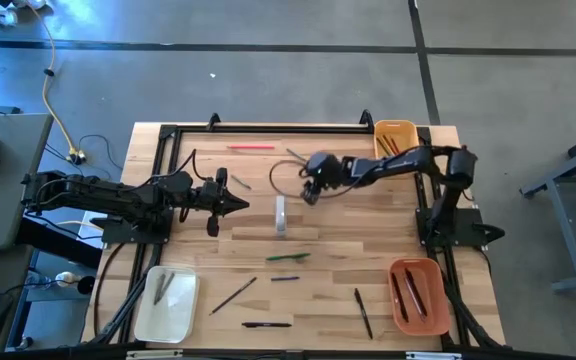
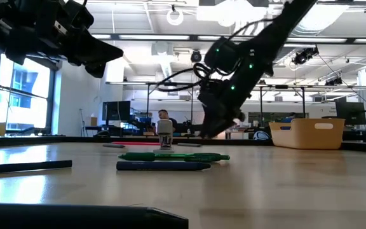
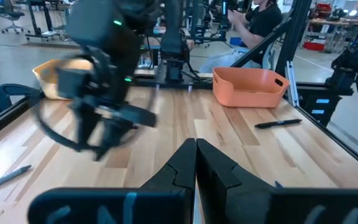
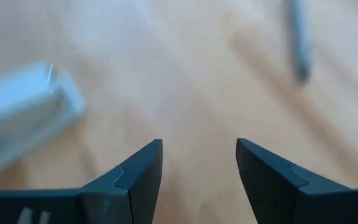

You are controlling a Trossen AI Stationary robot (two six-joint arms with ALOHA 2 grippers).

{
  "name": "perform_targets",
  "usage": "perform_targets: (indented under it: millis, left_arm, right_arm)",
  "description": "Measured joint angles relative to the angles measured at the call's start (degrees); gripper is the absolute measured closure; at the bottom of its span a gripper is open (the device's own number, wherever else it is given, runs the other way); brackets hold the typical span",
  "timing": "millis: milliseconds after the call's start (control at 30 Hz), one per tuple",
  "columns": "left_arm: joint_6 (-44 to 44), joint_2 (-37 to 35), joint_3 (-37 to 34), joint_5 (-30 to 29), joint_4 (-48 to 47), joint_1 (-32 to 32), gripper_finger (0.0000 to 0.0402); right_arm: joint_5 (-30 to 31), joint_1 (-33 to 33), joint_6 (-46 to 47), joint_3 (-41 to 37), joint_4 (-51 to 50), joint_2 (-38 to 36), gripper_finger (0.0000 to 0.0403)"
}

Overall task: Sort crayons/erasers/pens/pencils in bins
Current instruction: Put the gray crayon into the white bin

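I should keep moving, because the grey stick [image 4: 298, 34] is clear of the white stapler and points at my right gripper's open fingers, until they are on either side of its near end [image 4: 302, 71].
My right gripper [image 1: 311, 192] hangs open over the table's middle, just right of and beyond a white stapler [image 1: 281, 216]; it touches nothing. The white thing is a stapler that stands on the wood and also shows in the right wrist view [image 4: 23, 115], beside the open fingers [image 4: 199, 162]. A thin grey stick [image 4: 298, 40] lies farther off. My left gripper [image 1: 234, 205] is shut and empty, left of the stapler, fingertips together [image 3: 196, 149]. A green stick [image 1: 288, 257], dark pens [image 1: 266, 324] and a red pencil [image 1: 251, 148] lie flat on the table.
A yellow-orange bin [image 1: 395, 128] with sticks in it stands at the far right. An orange bin [image 1: 420, 312] holding dark pens stands at the near right. A cream-white bin [image 1: 166, 318] with small items stands at the near left. More pens [image 1: 364, 312] [image 1: 233, 295] lie near the front edge.
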Motion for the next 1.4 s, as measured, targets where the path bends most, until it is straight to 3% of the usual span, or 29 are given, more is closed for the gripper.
perform_targets:
  millis: [200, 533, 667, 1000, 1400]
  left_arm:
    - [0.4, 0.0, 0.0, -0.3, 0.2, 0.0, 0.0401]
    - [0.4, 0.0, 0.0, -1.4, 0.3, 0.0, 0.0401]
    - [0.4, 0.0, 0.0, -1.4, 0.3, 0.0, 0.0401]
    - [0.4, 0.0, 0.0, -1.4, 0.3, 0.0, 0.0401]
    - [0.2, 0.0, 0.0, -1.4, 0.4, 0.0, 0.0401]
  right_arm:
    - [-0.2, -7.1, -5.2, -1.2, 11.1, 2.3, 0.0206]
    - [-3.5, -13.2, -7.7, 2.2, 15.6, 7.8, 0.0206]
    - [-4.7, -14.2, -9.5, 5.1, 13.7, 9.9, 0.0218]
    - [-5.2, -14.1, -10.2, 12.6, -2.0, 11.9, 0.0271]
    - [-5.4, -14.1, -10.1, 19.0, -9.8, 14.9, 0.0279]
